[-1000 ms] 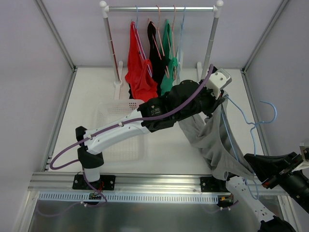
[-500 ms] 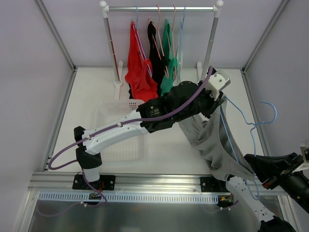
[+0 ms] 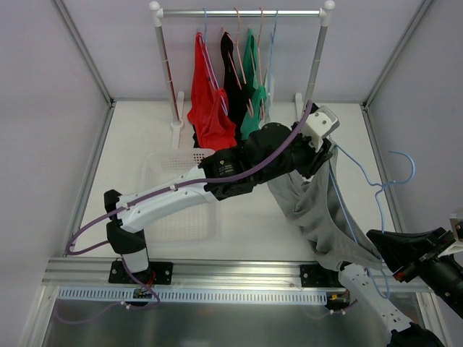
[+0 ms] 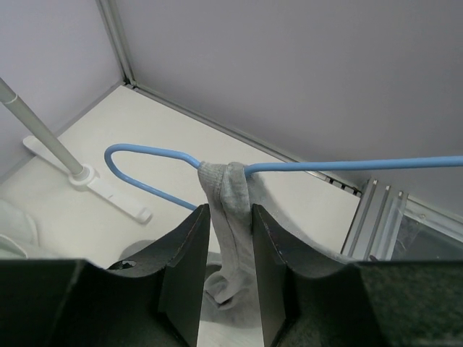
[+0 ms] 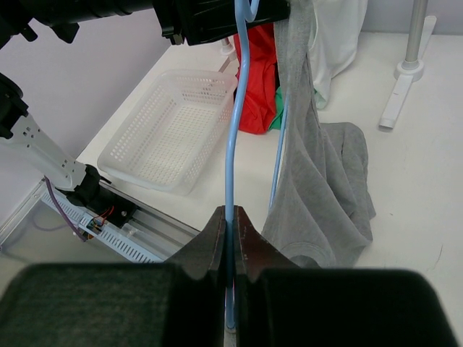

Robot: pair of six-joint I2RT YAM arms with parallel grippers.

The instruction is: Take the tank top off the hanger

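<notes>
The tank top's strap is looped over the hanger's wire (image 4: 223,172) short of the hanger's curved end (image 4: 110,156). Next, my left gripper pinches the strap again and pulls it off past that end.
A grey tank top (image 3: 318,210) hangs from a light blue wire hanger (image 3: 381,189) held in the air over the right side of the table. My left gripper (image 3: 327,150) reaches across from the left and is shut on the top's bunched shoulder strap (image 4: 230,189), just below where it loops over the hanger wire (image 4: 347,165). My right gripper (image 3: 375,242) is shut on the hanger's lower wire (image 5: 234,130) near the front right. The tank top (image 5: 318,181) drapes down beside that wire, its hem near the table.
A clothes rack (image 3: 239,12) at the back holds red (image 3: 206,101), black (image 3: 233,79) and green (image 3: 252,94) garments on hangers. A white mesh basket (image 3: 160,173) lies left of centre under my left arm. The rack's feet (image 5: 394,108) stand on the table.
My left arm has swung slightly left and to the front with the strap still in its jaws. The right gripper and hanger have stayed almost still.
</notes>
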